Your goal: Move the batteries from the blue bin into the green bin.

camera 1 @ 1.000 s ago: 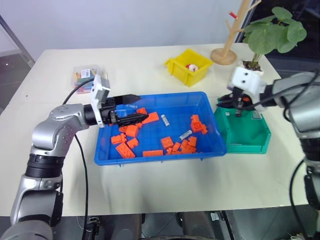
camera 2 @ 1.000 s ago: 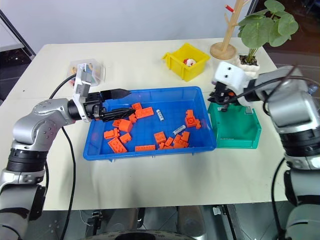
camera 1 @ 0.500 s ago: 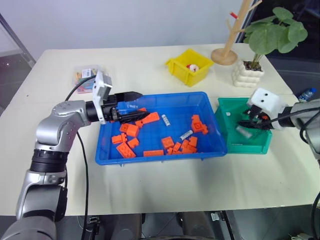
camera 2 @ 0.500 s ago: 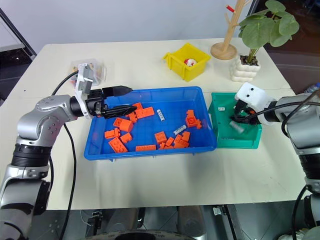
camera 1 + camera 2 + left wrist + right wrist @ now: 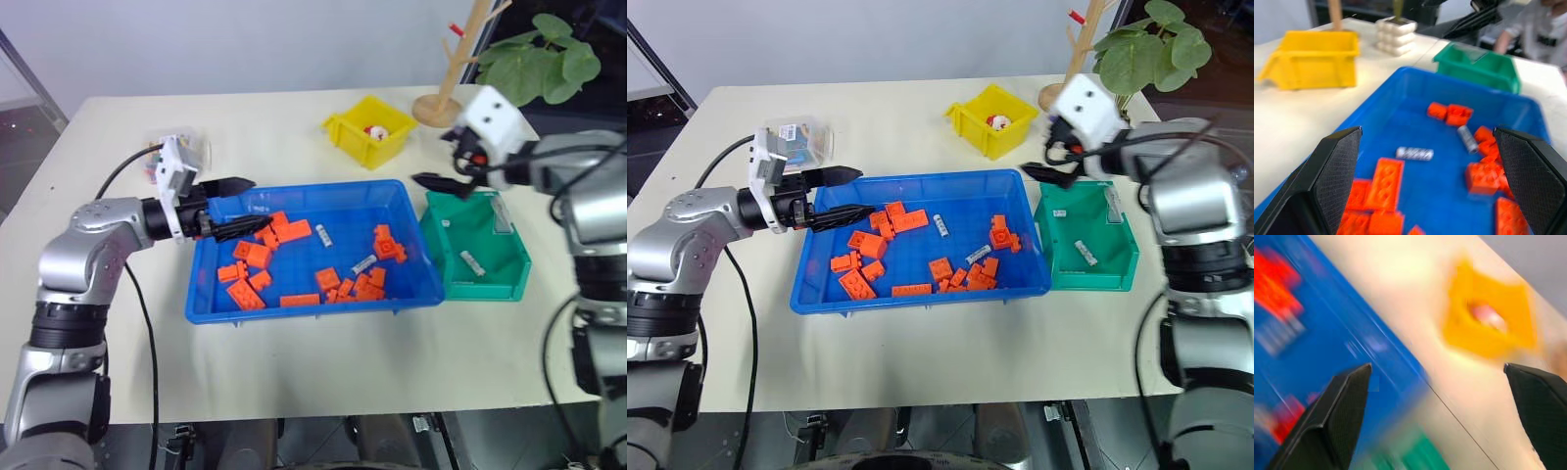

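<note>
My right gripper is open and the blue bin's middle battery (image 5: 323,236) is clear of the orange bricks, so it should keep reaching in until its fingers touch the battery's long sides (image 5: 940,226).
The blue bin (image 5: 294,311) holds several orange bricks and two batteries, one (image 5: 324,235) near the middle and one (image 5: 364,263) further right; the left wrist view shows them too (image 5: 1414,153) (image 5: 1466,138). The green bin (image 5: 490,286) stands right of it with a battery (image 5: 470,261) on its floor. My left gripper (image 5: 245,206) hangs open and empty over the blue bin's far left corner. My right gripper (image 5: 441,162) is open and empty, raised above the gap between the two bins' far corners.
A yellow bin (image 5: 370,127) with a small red and white thing stands behind the blue bin. A clear box (image 5: 171,147) of coloured items sits at the far left. A wooden stand (image 5: 441,106) and a potted plant (image 5: 1141,49) occupy the far right corner.
My right gripper went down into the green bin, opened and left a battery there, then rose and swung left toward the blue bin. My left gripper drifted left to the blue bin's rim.
</note>
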Controlling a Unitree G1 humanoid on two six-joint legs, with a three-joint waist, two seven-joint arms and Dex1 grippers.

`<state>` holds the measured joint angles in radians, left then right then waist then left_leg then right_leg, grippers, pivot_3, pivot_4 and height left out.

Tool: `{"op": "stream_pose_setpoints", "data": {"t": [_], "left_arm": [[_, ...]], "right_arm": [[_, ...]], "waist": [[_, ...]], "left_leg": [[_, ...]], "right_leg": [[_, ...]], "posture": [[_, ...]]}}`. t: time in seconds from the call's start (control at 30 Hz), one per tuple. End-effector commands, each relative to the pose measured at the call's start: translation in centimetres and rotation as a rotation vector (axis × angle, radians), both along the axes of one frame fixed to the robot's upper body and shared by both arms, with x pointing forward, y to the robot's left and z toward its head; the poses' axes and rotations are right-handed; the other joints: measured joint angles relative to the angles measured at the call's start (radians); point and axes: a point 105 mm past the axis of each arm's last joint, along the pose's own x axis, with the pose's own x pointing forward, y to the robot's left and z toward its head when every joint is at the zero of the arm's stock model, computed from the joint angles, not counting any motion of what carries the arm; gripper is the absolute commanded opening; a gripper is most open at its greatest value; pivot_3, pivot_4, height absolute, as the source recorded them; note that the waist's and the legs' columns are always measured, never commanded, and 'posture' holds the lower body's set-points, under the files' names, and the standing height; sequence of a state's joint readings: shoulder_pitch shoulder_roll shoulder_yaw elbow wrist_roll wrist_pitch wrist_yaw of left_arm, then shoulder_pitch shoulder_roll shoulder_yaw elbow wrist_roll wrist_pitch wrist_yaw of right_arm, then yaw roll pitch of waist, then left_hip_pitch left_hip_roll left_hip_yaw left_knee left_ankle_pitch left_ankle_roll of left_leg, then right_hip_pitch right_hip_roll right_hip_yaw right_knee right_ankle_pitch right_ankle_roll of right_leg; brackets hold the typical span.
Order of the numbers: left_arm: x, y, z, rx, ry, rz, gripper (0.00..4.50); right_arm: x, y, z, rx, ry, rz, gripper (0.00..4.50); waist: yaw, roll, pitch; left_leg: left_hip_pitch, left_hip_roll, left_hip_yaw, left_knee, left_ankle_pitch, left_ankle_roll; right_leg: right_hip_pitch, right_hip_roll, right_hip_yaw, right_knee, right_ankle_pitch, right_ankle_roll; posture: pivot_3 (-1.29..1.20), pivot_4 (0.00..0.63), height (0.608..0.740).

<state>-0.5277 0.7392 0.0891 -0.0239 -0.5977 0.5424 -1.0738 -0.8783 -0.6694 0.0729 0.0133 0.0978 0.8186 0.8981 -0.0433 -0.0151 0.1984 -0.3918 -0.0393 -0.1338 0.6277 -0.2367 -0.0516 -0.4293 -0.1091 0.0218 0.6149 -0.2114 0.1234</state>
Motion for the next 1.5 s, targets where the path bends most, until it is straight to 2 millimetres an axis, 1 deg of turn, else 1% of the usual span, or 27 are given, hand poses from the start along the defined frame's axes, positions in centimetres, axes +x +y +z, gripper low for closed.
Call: {"op": "stream_pose_setpoints", "data": {"t": [0.03,0.07,0.1,0.17,0.37,0.43,0.63,0.8,1.03,1.13,1.23,1.3,1.33,1.37,1.4,1.5], "left_arm": [[-1.1,0.9,0.9,0.051,-0.040,0.023,4.50],[-1.5,1.1,0.7,0.062,-0.033,0.026,4.50],[-2.0,1.3,0.5,0.083,-0.025,0.031,4.50],[-2.7,1.7,0.2,0.107,-0.013,0.043,4.50],[-4.9,2.1,0.2,0.125,0.027,0.042,4.50],[-5.3,2.1,0.3,0.127,0.030,0.048,4.50],[-5.6,2.0,0.5,0.112,0.021,0.077,4.50],[-5.8,1.9,0.6,0.097,0.013,0.095,4.50],[-6.1,1.7,1.1,0.068,-0.004,0.119,4.50],[-6.1,1.8,1.2,0.062,-0.011,0.131,4.50],[-6.2,1.7,1.4,0.057,-0.017,0.135,4.50],[-6.2,1.7,1.5,0.054,-0.020,0.138,4.50],[-6.2,1.7,1.5,0.053,-0.022,0.139,4.50],[-6.2,1.7,1.5,0.052,-0.022,0.139,4.50],[-6.2,1.8,1.5,0.052,-0.022,0.140,4.50],[-6.2,1.7,1.5,0.048,-0.019,0.133,4.50]], "right_arm": [[0.2,2.1,-0.9,0.116,0.044,-0.034,4.44],[0.1,2.8,-1.6,0.132,0.063,-0.035,4.44],[-0.1,3.9,-2.9,0.145,0.100,-0.025,4.44],[-0.6,5.3,-4.5,0.156,0.146,-0.004,4.44],[-0.9,7.3,-6.8,0.195,0.235,0.008,4.44],[-1.0,7.6,-7.1,0.207,0.252,0.014,4.44],[-1.4,9.2,-8.8,0.234,0.324,0.034,4.44],[-1.3,10.4,-10.1,0.199,0.339,0.057,4.44],[-0.5,10.5,-12.1,0.110,0.340,0.059,4.44],[-0.3,10.4,-12.5,0.094,0.340,0.065,3.68],[-0.2,10.5,-12.5,0.088,0.339,0.081,2.28],[-0.2,10.4,-12.5,0.086,0.338,0.077,1.43],[-0.1,10.3,-12.5,0.082,0.337,0.075,0.84],[-0.1,10.2,-12.4,0.081,0.336,0.075,0.34],[-0.1,10.2,-12.2,0.078,0.332,0.075,0.05],[0.1,9.9,-11.5,0.076,0.311,0.073,0.06]], "waist": [[0.003,0.000,0.000],[0.005,0.000,0.000],[0.009,0.000,0.000],[0.008,0.000,0.000],[-0.001,0.000,0.000],[-0.002,0.000,0.000],[-0.001,0.000,0.000],[-0.002,0.000,0.000],[-0.002,0.000,0.000],[-0.002,0.000,0.000],[-0.002,0.000,0.000],[-0.002,0.000,0.000],[-0.002,0.000,0.000],[-0.002,0.000,0.000],[-0.002,0.000,0.000],[-0.001,0.000,0.000]], "left_leg": [[0.000,0.000,0.000,0.000,0.000,0.000],[-0.001,-0.001,0.000,0.000,0.000,0.000],[-0.001,-0.001,0.000,0.000,0.000,0.000],[-0.001,-0.001,-0.001,0.000,0.000,0.000],[0.000,-0.001,-0.001,0.000,0.000,0.000],[0.001,0.000,-0.001,0.000,0.000,0.000],[0.001,0.000,-0.001,0.000,0.000,0.000],[0.001,0.000,-0.001,0.000,0.000,0.000],[0.001,0.000,-0.001,0.000,0.000,0.000],[0.001,0.000,-0.001,0.000,0.000,0.000],[0.001,0.000,-0.001,0.000,0.000,0.000],[0.001,0.001,-0.001,0.000,0.000,0.000],[0.001,0.001,-0.001,0.000,0.000,0.000],[0.001,0.001,-0.001,0.000,0.000,0.000],[0.001,0.001,-0.001,0.000,0.000,0.000],[0.001,0.001,-0.001,0.000,0.000,0.000]], "right_leg": [[0.000,0.000,0.000,0.000,0.000,0.000],[0.000,0.000,0.000,0.000,0.000,0.000],[0.000,0.000,0.000,0.000,0.000,0.000],[0.000,-0.001,0.000,0.000,0.000,0.000],[0.000,0.000,0.000,0.001,0.000,0.000],[0.000,0.001,0.000,0.002,0.000,0.000],[0.000,0.001,0.000,0.002,0.000,-0.001],[0.000,0.001,0.000,0.002,0.000,-0.001],[0.000,0.001,0.000,0.002,0.000,-0.001],[0.000,0.002,0.000,0.002,0.000,-0.001],[0.000,0.002,0.000,0.002,0.000,-0.001],[0.000,0.002,0.000,0.002,0.000,-0.001],[0.000,0.002,0.000,0.002,0.000,-0.001],[0.000,0.002,0.000,0.002,0.000,-0.001],[0.000,0.002,0.000,0.002,0.000,-0.001],[0.000,0.002,0.000,0.002,0.000,-0.001]], "posture": [[0.00,0.150,0.740],[0.00,0.150,0.740],[0.00,0.150,0.740],[0.00,0.150,0.740],[0.00,0.150,0.740],[0.00,0.150,0.740],[0.00,0.150,0.740],[0.00,0.150,0.740],[0.00,0.150,0.740],[0.00,0.150,0.740],[0.00,0.150,0.740],[0.00,0.150,0.740],[0.00,0.150,0.740],[0.00,0.150,0.740],[0.00,0.150,0.740],[0.00,0.150,0.740]]}}
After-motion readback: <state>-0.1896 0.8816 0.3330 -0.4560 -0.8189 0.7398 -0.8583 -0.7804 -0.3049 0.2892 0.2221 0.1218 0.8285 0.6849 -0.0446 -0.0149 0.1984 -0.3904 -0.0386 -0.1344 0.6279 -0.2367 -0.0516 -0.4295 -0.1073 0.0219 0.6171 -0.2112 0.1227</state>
